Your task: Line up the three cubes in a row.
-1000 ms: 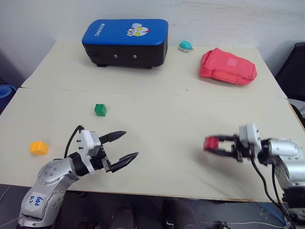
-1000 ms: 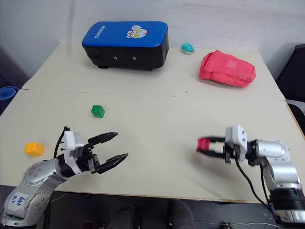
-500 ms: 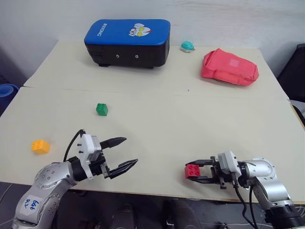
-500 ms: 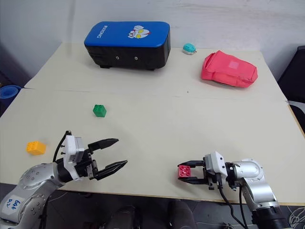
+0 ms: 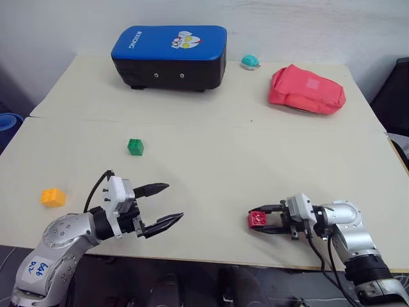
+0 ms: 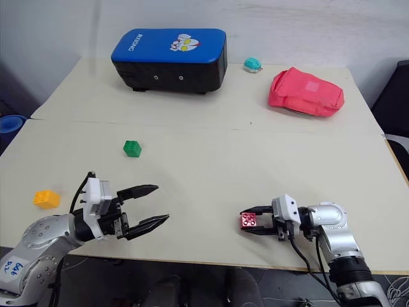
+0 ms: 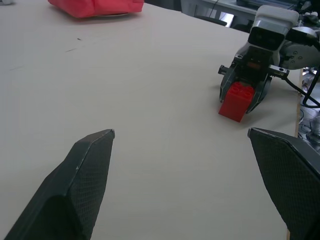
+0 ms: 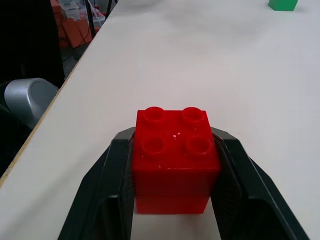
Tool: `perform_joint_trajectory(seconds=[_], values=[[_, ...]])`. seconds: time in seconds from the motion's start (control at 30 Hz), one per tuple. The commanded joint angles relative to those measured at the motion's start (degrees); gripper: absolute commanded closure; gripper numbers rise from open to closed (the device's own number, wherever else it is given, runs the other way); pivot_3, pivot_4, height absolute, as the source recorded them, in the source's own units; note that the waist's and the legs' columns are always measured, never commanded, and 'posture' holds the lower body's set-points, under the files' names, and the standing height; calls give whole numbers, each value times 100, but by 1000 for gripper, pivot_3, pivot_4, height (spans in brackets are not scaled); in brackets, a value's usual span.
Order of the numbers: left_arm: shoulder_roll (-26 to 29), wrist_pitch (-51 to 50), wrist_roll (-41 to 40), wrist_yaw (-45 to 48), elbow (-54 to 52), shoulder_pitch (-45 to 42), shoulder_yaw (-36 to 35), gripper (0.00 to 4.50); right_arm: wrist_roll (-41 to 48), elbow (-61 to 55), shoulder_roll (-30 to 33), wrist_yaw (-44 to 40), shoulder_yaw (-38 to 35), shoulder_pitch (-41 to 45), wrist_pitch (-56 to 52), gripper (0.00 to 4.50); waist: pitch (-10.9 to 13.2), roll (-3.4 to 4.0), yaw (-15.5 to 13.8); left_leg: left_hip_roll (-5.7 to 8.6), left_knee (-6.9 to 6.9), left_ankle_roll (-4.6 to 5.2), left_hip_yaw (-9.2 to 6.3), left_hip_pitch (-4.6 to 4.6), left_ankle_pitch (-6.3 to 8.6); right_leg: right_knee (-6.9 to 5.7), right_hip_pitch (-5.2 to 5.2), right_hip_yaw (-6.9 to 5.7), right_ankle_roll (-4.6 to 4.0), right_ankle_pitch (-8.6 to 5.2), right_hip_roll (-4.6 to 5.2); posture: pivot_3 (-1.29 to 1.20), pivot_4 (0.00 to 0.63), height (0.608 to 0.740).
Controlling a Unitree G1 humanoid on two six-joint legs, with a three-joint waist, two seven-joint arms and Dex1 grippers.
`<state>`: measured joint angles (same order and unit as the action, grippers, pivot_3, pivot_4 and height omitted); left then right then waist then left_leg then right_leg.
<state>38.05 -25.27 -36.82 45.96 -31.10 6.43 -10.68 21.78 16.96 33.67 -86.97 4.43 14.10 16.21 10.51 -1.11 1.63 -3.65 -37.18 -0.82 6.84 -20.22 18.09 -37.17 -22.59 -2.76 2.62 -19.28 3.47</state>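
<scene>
The robot's left gripper is facing the red cube (image 5: 257, 219) that the right gripper holds, so the left gripper should back away and turn to the green cube (image 5: 135, 147).
My right gripper (image 5: 258, 220) is shut on the red cube (image 5: 257, 219), holding it studs up just over the table near the front edge, right of centre. The same red cube (image 8: 174, 155) sits clamped between both fingers in the right wrist view, and the left wrist view shows the red cube (image 7: 237, 101) in that grip too. The green cube (image 5: 135, 146) rests on the table left of centre. Far left lies the orange-yellow cube (image 5: 52, 197). My left gripper (image 5: 166, 203) hangs open near the front edge, between the orange-yellow cube and the red one, holding nothing.
A blue and black case (image 5: 169, 57) stands at the back of the table. A pink-red pouch (image 5: 305, 89) lies at the back right, with a small teal round object (image 5: 250, 61) between them. The table's front edge (image 5: 211, 259) runs just below both grippers.
My right gripper has carried the red cube leftward and lower, toward the table's front. The left gripper stayed where it was, still open.
</scene>
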Motion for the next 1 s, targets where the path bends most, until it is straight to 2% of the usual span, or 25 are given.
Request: perform_joint_trajectory(seconds=[0.03, 0.27, 0.33, 0.43, 0.57, 0.77, 0.87, 1.0], values=[[49, 1, -135, 25, -238, 23, -130, 0, -7, 53, -34, 1, 32, -14, -68, 2992, 0, 0, 0, 0, -1, 0, 0, 0, 0, 0, 0, 0, 0, 0, 0, 0, 150, 740], [53, 1, -125, 28, -251, 94, -208, 0, 36, -122, -72, 100, 55, -181, -250, 2992, 0, 0, 5, -1, 0, 1, -1, 2, 1, -2, 0, 0, 0, 0, 0, 0, 150, 740], [59, 9, -115, 43, -222, 89, -219, 0, 69, -156, -79, 151, 25, -212, -280, 2265, 0, 0, 4, -1, 0, 1, -1, 2, 1, -2, 1, 0, 0, 0, 0, 0, 150, 740], [63, 28, -87, 64, -165, 71, -216, 0, 120, -207, -177, 242, -115, -217, -12, 1401, 0, 0, 9, 0, 2, 1, -1, 0, 1, -1, -1, 0, 0, 0, 0, 0, 150, 740], [118, 113, -38, 150, -29, 220, -409, 0, 441, -949, -126, 283, -241, -490, -173, 56, 0, 0, 2, -1, 3, 1, -1, 0, 1, -3, -2, 0, 0, 0, 0, 0, 150, 740], [-90, 608, 277, 104, 334, 1010, -1018, 0, 779, -1812, -12, 534, -557, -809, -247, 17, 1, 2, 17, -1, 6, 3, -1, -1, 5, 3, -3, 0, -1, -1, 2, 0, 150, 740], [-710, 1204, 522, -349, 716, 1785, -1775, 0, 1254, -2165, -42, 875, -1051, -1034, -433, 17, 1, 1, 20, -3, 10, 2, -2, -3, 11, 9, -5, -2, -4, -3, 2, 0, 150, 740], [-1519, 1766, 592, -1005, 1026, 2328, -2619, 0, 1211, -2128, -242, 1564, -1605, -1346, -244, 17, 7, -22, -14, -5, 7, 11, -6, -6, 25, 21, -3, -7, -6, -4, 2, 0, 150, 740]])
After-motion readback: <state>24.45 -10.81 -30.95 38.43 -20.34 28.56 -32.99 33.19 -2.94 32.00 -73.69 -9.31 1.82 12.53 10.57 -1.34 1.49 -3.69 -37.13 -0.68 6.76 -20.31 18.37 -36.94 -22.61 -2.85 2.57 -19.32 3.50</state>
